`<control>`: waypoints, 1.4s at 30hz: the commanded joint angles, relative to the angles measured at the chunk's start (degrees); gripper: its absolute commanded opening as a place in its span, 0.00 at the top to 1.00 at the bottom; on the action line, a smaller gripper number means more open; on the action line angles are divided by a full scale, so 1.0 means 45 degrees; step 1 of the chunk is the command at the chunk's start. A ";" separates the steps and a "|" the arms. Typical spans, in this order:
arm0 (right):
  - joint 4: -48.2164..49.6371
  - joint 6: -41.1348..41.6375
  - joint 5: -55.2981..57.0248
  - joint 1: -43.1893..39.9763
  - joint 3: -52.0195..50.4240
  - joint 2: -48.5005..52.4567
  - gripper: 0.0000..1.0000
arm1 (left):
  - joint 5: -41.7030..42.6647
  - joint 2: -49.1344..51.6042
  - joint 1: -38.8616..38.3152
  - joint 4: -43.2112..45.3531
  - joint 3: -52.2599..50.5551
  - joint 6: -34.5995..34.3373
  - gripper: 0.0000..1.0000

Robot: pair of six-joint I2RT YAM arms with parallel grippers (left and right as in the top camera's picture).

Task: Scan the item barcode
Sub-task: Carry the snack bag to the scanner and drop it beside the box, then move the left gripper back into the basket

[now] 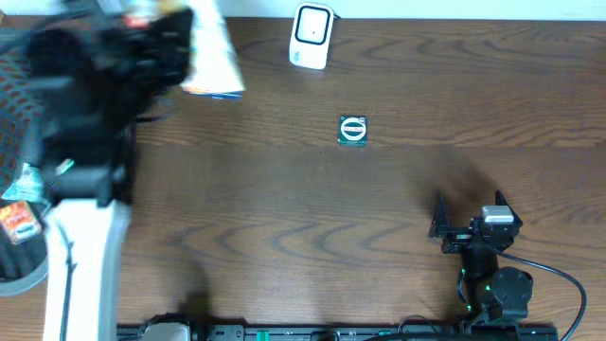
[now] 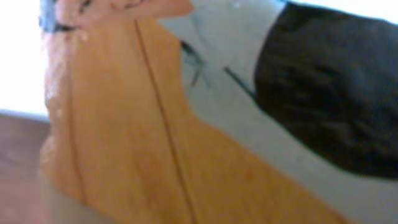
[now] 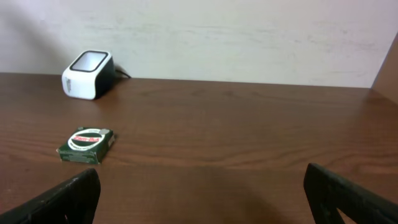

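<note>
My left gripper goes on across the open table and lets go of the packet there, because the wood beside the green box is clear for the packet.
The item, a white, orange and blue packet, hangs above the table's back left corner, held by my left gripper, which is blurred by motion. In the left wrist view the packet fills the frame with orange and pale print and hides the fingers. The white barcode scanner stands at the back centre, to the right of the packet, and also shows as the scanner in the right wrist view. My right gripper rests open over the front right of the table, and between the fingers of that gripper there is only wood.
A small green box lies in front of the scanner; it shows as the box ahead and left of my right fingers. A bin with other packets sits at the left edge. A wall rises behind the table.
</note>
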 commanded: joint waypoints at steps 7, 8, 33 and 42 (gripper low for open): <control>-0.0039 -0.0058 0.0005 0.0121 -0.0029 -0.0068 0.01 | -0.4119 0.4221 -0.3240 -0.2181 0.0185 0.1583 0.93; -0.0039 -0.0058 0.0005 0.0121 -0.0029 -0.0068 0.01 | -0.4459 0.4639 -0.3512 -0.2263 0.0185 0.1583 0.93; -0.0039 -0.0058 0.0005 0.0121 -0.0029 -0.0068 0.01 | -0.6834 0.6951 -0.5289 -0.0495 0.0947 0.1588 0.19; -0.0044 -0.0058 0.0005 0.0121 -0.0029 -0.0068 0.01 | -0.6839 0.2166 -0.1520 -0.0374 0.1690 0.1598 0.20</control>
